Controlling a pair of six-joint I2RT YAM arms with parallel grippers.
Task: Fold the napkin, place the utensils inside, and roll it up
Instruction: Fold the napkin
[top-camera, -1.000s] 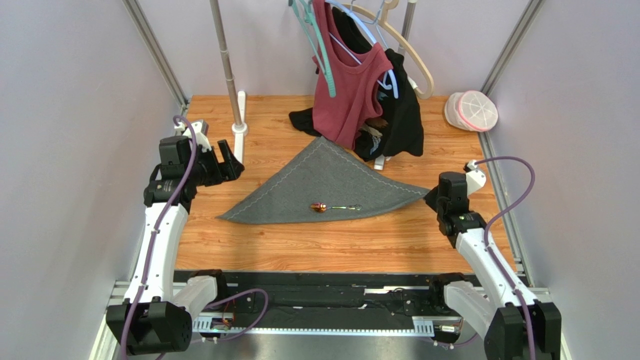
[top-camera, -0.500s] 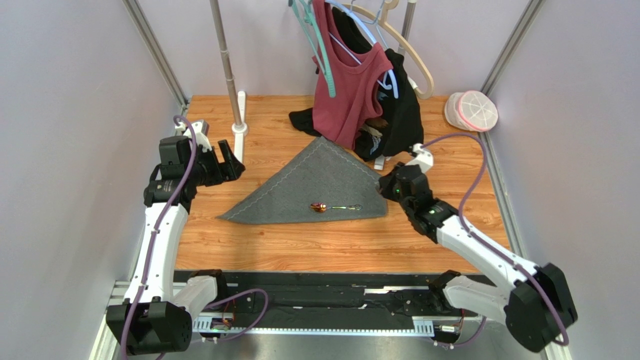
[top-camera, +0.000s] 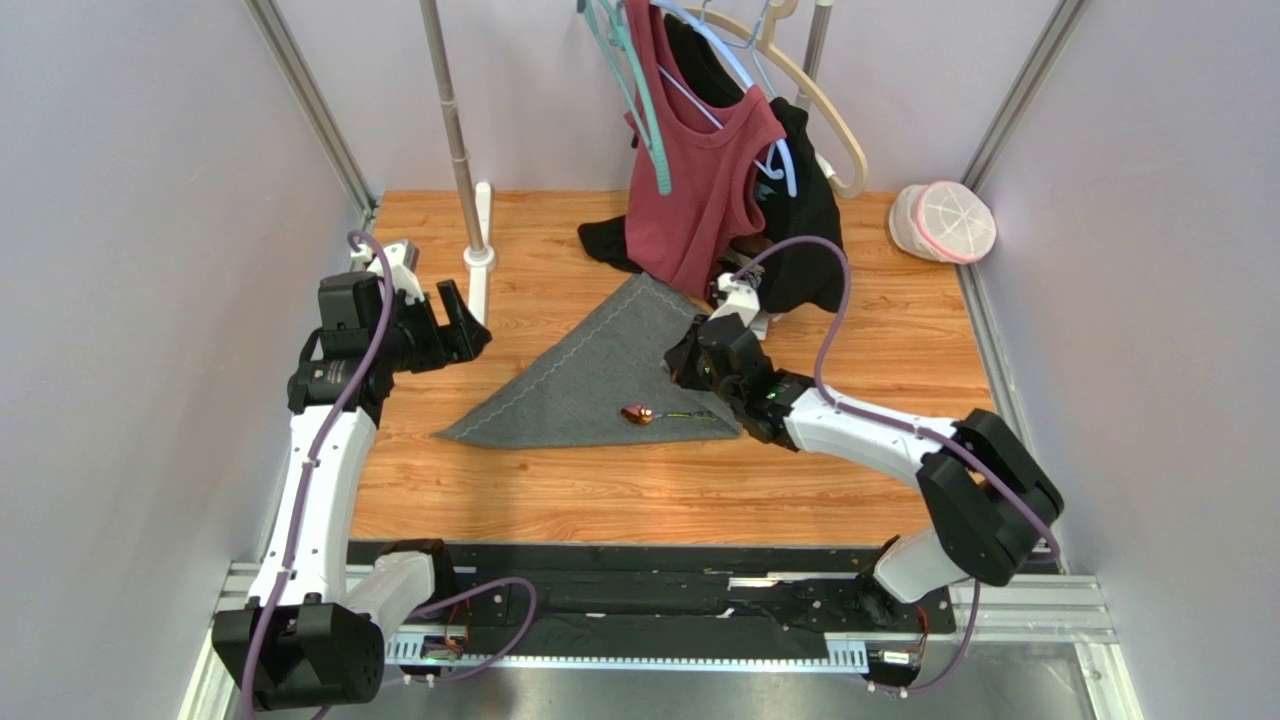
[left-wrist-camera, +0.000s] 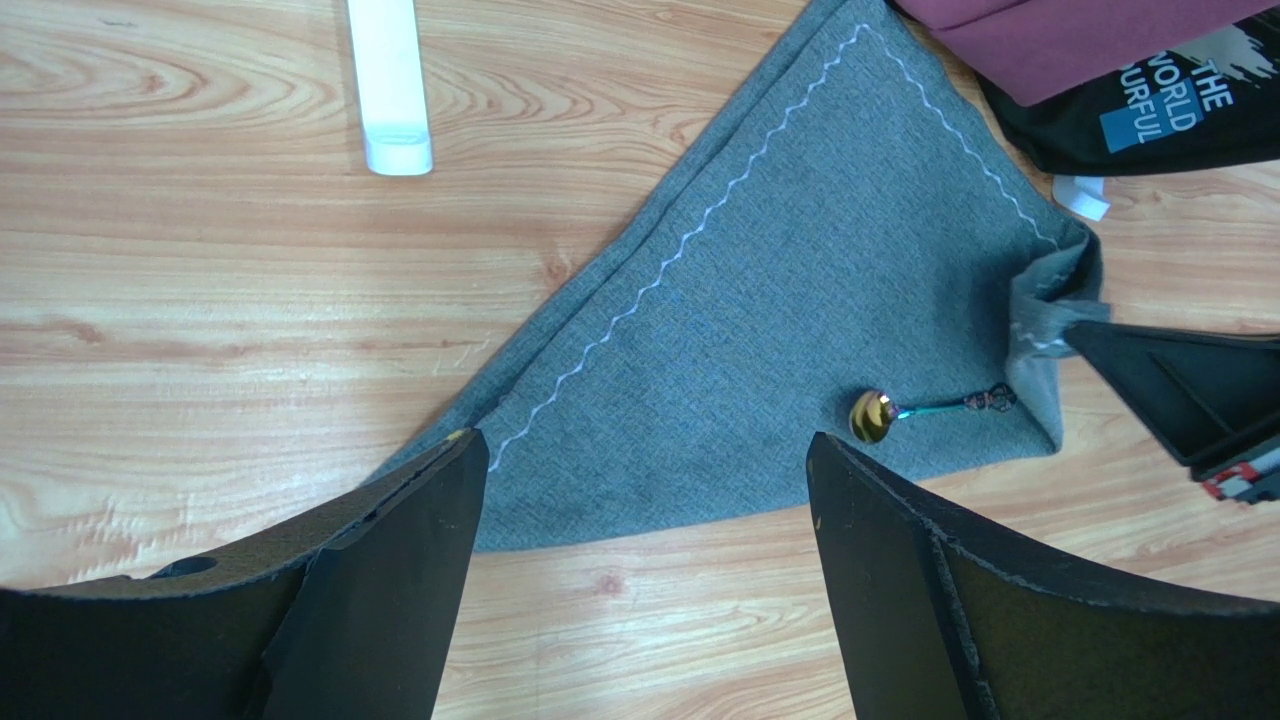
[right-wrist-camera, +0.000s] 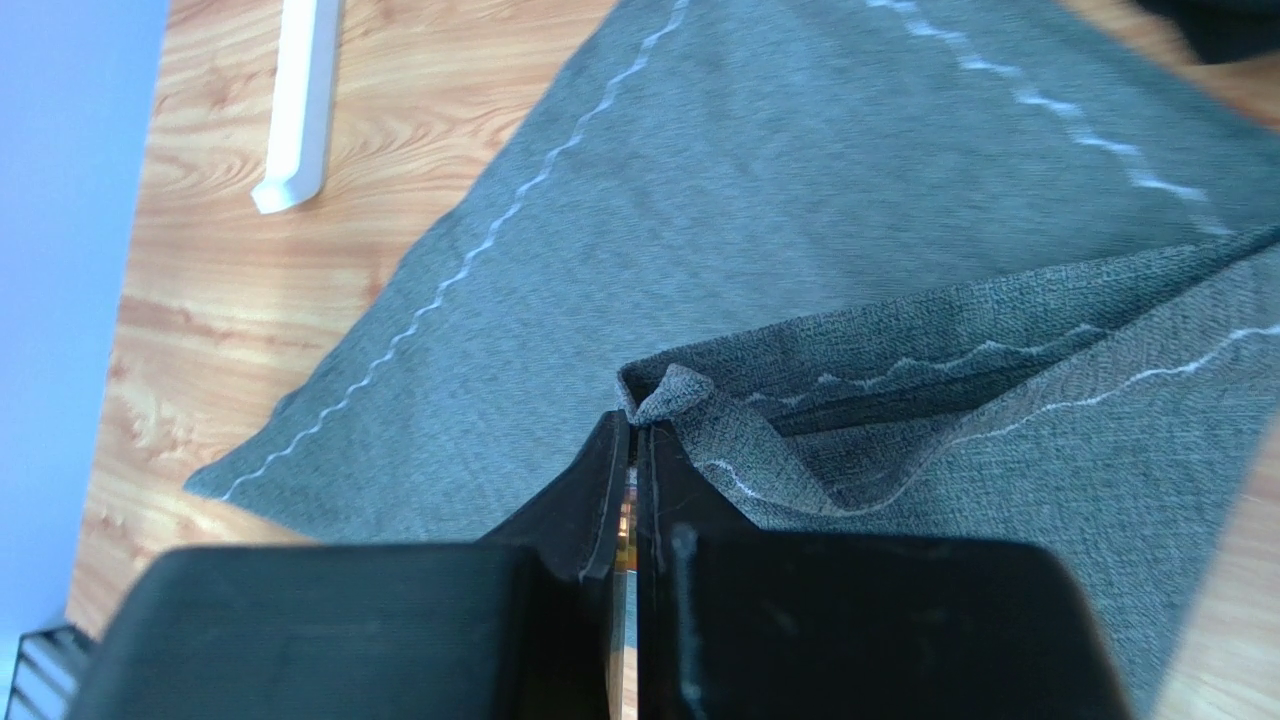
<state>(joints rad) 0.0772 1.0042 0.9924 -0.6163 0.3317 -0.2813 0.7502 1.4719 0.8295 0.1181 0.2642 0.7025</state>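
Note:
The spoon lies flat in front of the napkin's gripped corner (right-wrist-camera: 673, 393), so my right gripper goes on pulling the napkin's corner across until it covers the gold bowl (top-camera: 637, 414).
The dark grey napkin (top-camera: 594, 383) lies folded into a triangle on the wooden table; it also shows in the left wrist view (left-wrist-camera: 812, 315) and the right wrist view (right-wrist-camera: 781, 195). The small spoon (top-camera: 643, 416) lies on it near its front edge, gold bowl to the left (left-wrist-camera: 875, 414). My right gripper (top-camera: 694, 360) is shut on the napkin's right corner (right-wrist-camera: 669, 393) and holds it folded over leftward, above the spoon's handle end. My left gripper (top-camera: 458, 323) is open and empty, left of the napkin, its fingers (left-wrist-camera: 406, 555) high over the bare table, farther back than the napkin's left tip.
Maroon and black garments (top-camera: 721, 180) hang on hangers at the back, touching the napkin's far corner. A metal pole with a white base (top-camera: 478, 248) stands back left. A white-pink lidded container (top-camera: 944, 221) sits at the back right. Grey walls enclose both sides.
My right gripper has pulled the napkin's right corner leftward over the cloth, from the table's right side to near the spoon. The left arm has not moved.

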